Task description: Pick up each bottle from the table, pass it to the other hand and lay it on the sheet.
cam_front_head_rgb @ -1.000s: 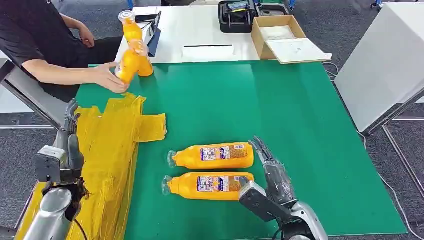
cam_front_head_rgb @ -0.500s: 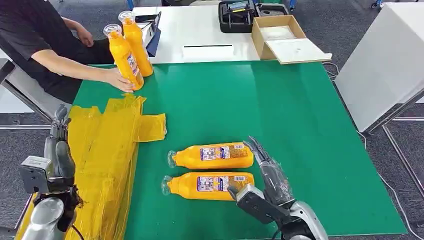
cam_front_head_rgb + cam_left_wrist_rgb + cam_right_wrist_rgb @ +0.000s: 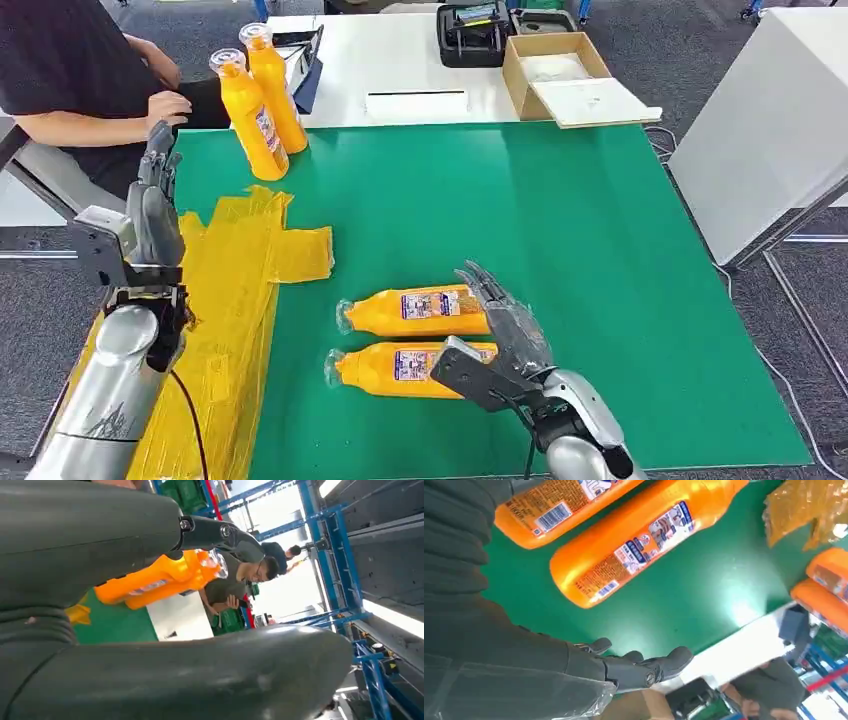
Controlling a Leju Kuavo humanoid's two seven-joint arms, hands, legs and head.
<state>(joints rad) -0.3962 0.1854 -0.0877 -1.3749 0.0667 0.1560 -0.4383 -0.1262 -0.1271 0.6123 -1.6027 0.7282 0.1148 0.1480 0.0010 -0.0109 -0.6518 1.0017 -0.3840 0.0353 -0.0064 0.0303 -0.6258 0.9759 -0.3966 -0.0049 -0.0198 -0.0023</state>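
Observation:
The near bottle (image 3: pixel 395 370) has small print and a barcode (image 3: pixel 552 517) facing up, so its hidden front label will show when I turn the bottle over.
Two orange bottles lie side by side on the green mat, caps to the left: the far one (image 3: pixel 420 310) (image 3: pixel 644 535) and the near one (image 3: pixel 400 368) (image 3: pixel 559 505). My right hand (image 3: pixel 495 335) hovers over their base ends with its fingers (image 3: pixel 644 667) spread and nothing in it. The yellow sheet (image 3: pixel 220 300) (image 3: pixel 809 510) covers the table's left side. Above the sheet's left edge my left hand (image 3: pixel 155 215) is raised, fingers straight and empty. Two more orange bottles (image 3: pixel 245 115) (image 3: pixel 272 85) (image 3: pixel 155 577) stand upright at the far left corner.
A person sits at the far left, one hand (image 3: pixel 165 105) resting near the upright bottles. Beyond the mat a white table (image 3: pixel 400 70) carries a black case (image 3: pixel 475 30) and an open cardboard box (image 3: pixel 560 65). A white panel (image 3: pixel 770 130) stands at the right.
The person stood a bottle upright beside the other and drew the hand back. My left hand rose and moved forward. My right hand shifted left over the bottles' base ends.

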